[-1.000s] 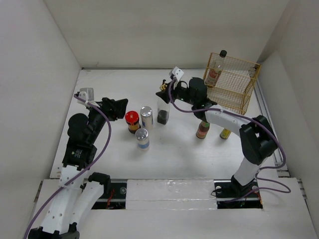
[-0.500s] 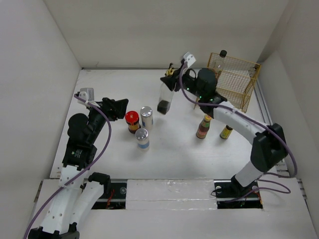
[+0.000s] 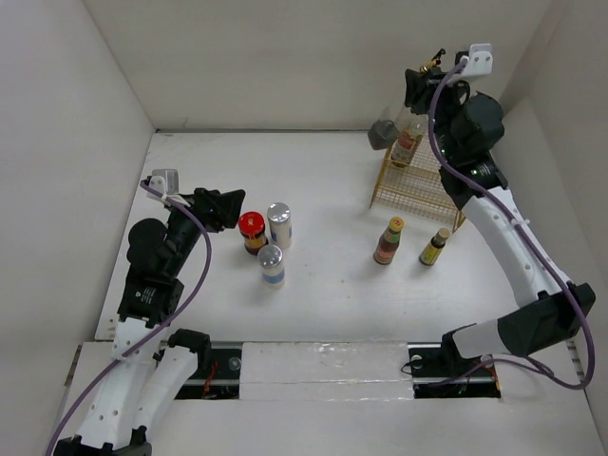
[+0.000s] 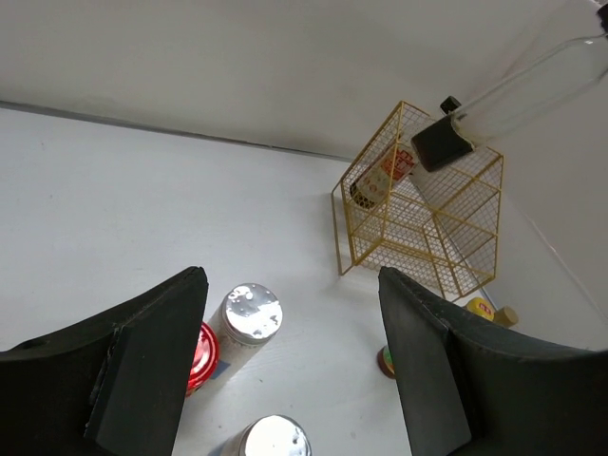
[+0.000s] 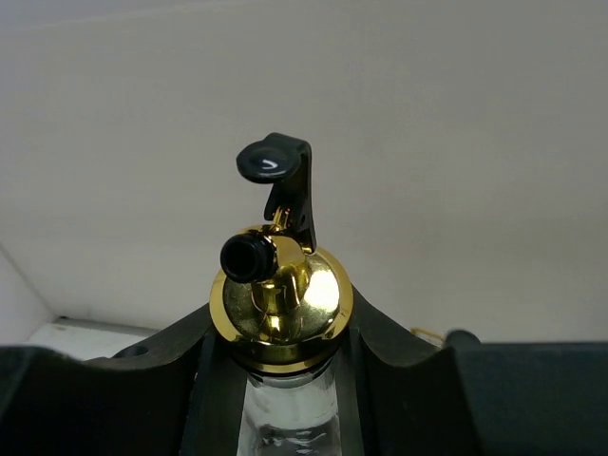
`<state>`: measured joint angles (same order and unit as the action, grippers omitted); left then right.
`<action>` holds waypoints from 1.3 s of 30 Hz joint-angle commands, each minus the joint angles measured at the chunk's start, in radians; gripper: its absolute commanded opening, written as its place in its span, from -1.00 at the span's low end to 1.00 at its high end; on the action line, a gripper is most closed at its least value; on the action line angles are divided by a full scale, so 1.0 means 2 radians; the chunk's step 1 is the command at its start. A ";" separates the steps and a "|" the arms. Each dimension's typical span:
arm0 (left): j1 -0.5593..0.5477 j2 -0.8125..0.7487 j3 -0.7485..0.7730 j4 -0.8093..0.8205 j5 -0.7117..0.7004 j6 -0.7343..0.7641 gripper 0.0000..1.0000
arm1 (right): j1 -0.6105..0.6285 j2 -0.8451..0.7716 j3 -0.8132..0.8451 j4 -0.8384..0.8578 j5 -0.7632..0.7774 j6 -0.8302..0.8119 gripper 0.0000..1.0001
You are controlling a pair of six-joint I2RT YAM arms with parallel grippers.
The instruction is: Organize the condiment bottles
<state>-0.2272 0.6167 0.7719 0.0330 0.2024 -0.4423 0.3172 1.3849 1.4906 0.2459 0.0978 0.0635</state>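
Observation:
I should keep lowering the held bottle with my right gripper beside the second bottle until it stands inside the wire basket, because the held bottle's dark base hangs lowest above the wire basket's rim.
My right gripper (image 3: 419,87) is raised high and shut on a tall clear bottle (image 3: 384,134) with a gold pourer (image 5: 280,294). It holds the bottle tilted above the back left corner of the yellow wire basket (image 3: 425,186). A second tall clear bottle (image 3: 408,142) stands in the basket. My left gripper (image 3: 224,207) is open and empty, just left of the red-lidded dark jar (image 3: 251,228). Two silver-capped shakers (image 3: 278,221) (image 3: 272,263) stand beside the jar. The yellow-capped red bottle (image 3: 388,240) and the small dark bottle (image 3: 434,247) stand in front of the basket.
White walls close the table on the left, back and right. In the left wrist view the basket (image 4: 418,223) stands far right, and the held bottle (image 4: 518,90) hangs above it with its dark base (image 4: 440,144) lowest.
My right arm has lifted the clear bottle from the table's middle, up and to the right, to above the basket. The left arm has not moved.

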 commanded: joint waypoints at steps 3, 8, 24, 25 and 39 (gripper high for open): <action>0.002 -0.005 0.001 0.026 0.011 0.002 0.37 | -0.026 0.028 0.059 -0.011 0.074 0.000 -0.92; 0.002 -0.005 0.001 0.026 0.011 0.002 0.37 | -0.026 0.040 0.068 -0.011 0.132 -0.011 -0.95; 0.002 -0.005 0.001 0.026 0.006 0.002 0.37 | -0.031 0.091 0.086 0.038 0.247 -0.020 -0.99; 0.002 -0.005 0.001 0.026 0.006 0.002 0.37 | -0.031 0.097 0.080 0.044 0.247 -0.020 -0.99; 0.002 0.000 0.001 0.026 0.006 0.002 0.37 | -0.027 0.131 0.016 0.064 0.252 0.010 -0.99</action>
<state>-0.2272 0.6189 0.7719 0.0334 0.2092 -0.4423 0.2611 1.6592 1.5223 0.2119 0.5823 0.0479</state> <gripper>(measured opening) 0.684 0.405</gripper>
